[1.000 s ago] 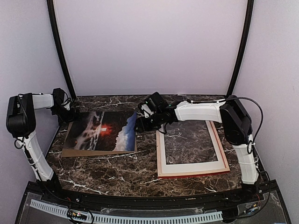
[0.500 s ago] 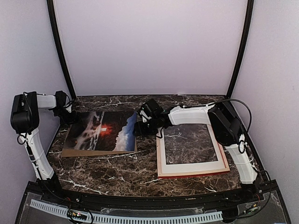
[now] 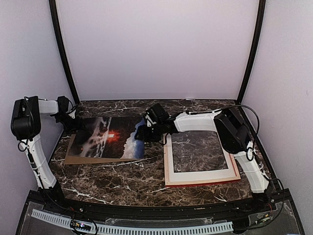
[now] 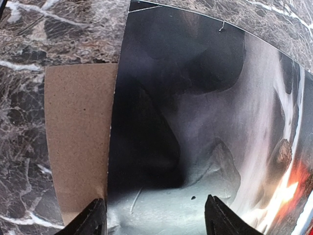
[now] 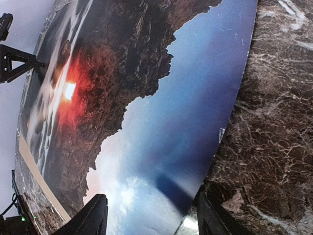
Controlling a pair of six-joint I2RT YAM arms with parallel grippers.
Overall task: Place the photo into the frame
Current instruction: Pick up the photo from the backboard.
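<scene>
The photo lies picture side up [image 3: 108,138] and the frame lies with its back up. My right gripper should raise the photo's blue edge [image 5: 188,205] and flip the photo face down.
The photo [image 3: 107,137], dark rocks with a red-orange glow, lies picture side up on the left of the table, over the brown cardboard backing board [image 3: 73,157]. The frame [image 3: 168,169] lies flat on the right, pale back up, with a red edge along its near side. My left gripper [image 3: 73,123] is open at the photo's far left edge; its fingers [image 4: 93,220] straddle the edge between photo [image 4: 195,122] and cardboard [image 4: 78,137]. My right gripper [image 3: 142,132] is open over the photo's right edge [image 5: 146,98], one finger over the print and one over the marble.
The dark marble table [image 3: 122,183] has black poles at its back corners and pale walls close on both sides. The right arm reaches across the frame's far left corner. The black base rail runs along the near edge.
My right gripper has moved left onto the photo's right edge. The photo has shifted a little to the right on the cardboard. The left gripper has drawn in slightly at the far left corner.
</scene>
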